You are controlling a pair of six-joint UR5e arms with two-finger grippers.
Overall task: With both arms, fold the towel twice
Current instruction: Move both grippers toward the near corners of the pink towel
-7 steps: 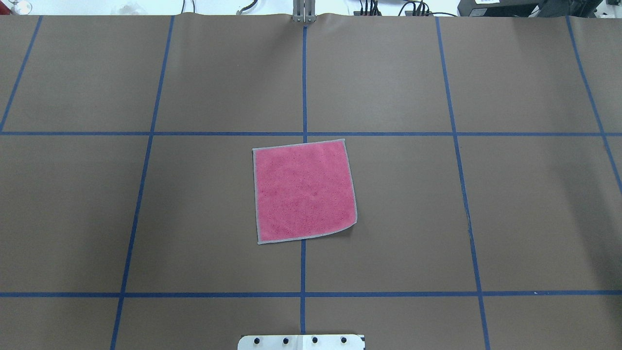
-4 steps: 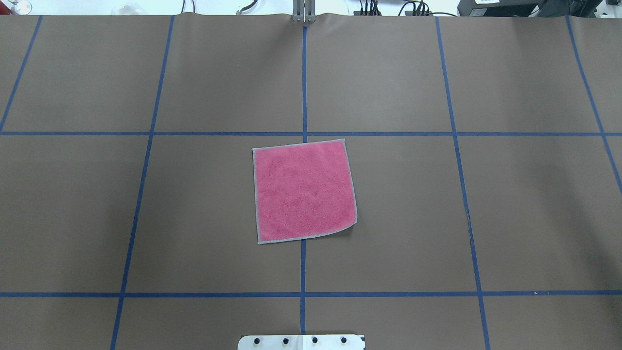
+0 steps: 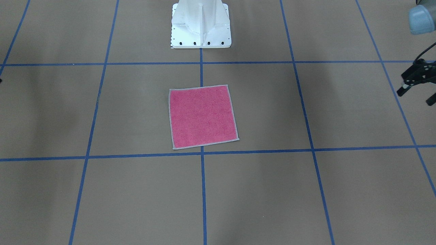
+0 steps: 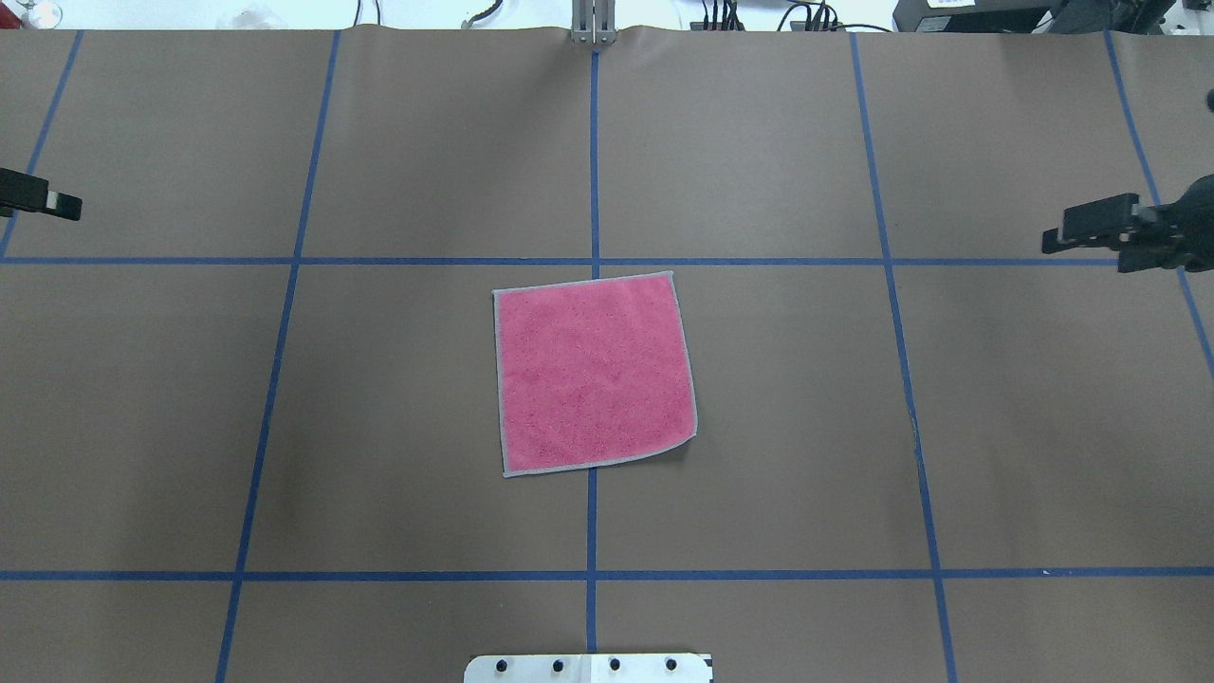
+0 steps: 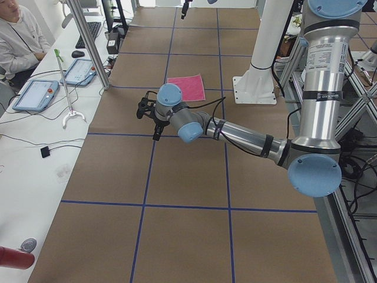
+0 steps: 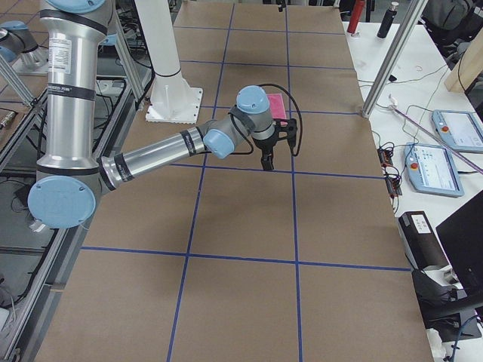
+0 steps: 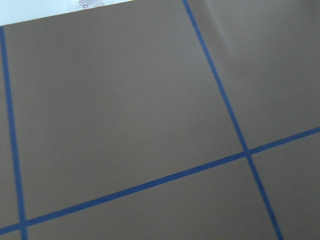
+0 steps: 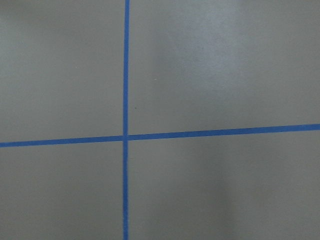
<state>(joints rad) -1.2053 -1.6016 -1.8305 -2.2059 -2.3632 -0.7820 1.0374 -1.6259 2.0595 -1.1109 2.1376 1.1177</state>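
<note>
My right gripper should keep nearing the towel's raised edge until its open fingers straddle it and close, since the towel's pedestal-side corner curls up off the cover.
The towel point(image 4: 593, 373) lies spread at the table's middle, pink side up, with its right pedestal-side corner curling up off the cover and its light grey edge showing all round; it also shows in the front view point(image 3: 202, 116) and the left side view point(image 5: 187, 87). My left gripper point(image 4: 52, 199) pokes in at the overhead view's left edge, well away from the towel. In the front view it point(image 3: 417, 92) is open and empty. My right gripper point(image 4: 1076, 228) hovers at the right edge, level with the towel's far edge, and holds nothing. In the right side view it point(image 6: 279, 154) has its fingers apart. Both wrist views show only bare table.
The brown table cover carries a grid of blue tape lines. The white pedestal base point(image 3: 201, 27) stands at the robot's side of the table. An operator point(image 5: 17, 41) and tablets point(image 5: 36, 94) are on a side bench beyond the far edge.
Both grippers have come into the overhead view, the left at its left edge and the right at its right edge. The towel has not moved.
</note>
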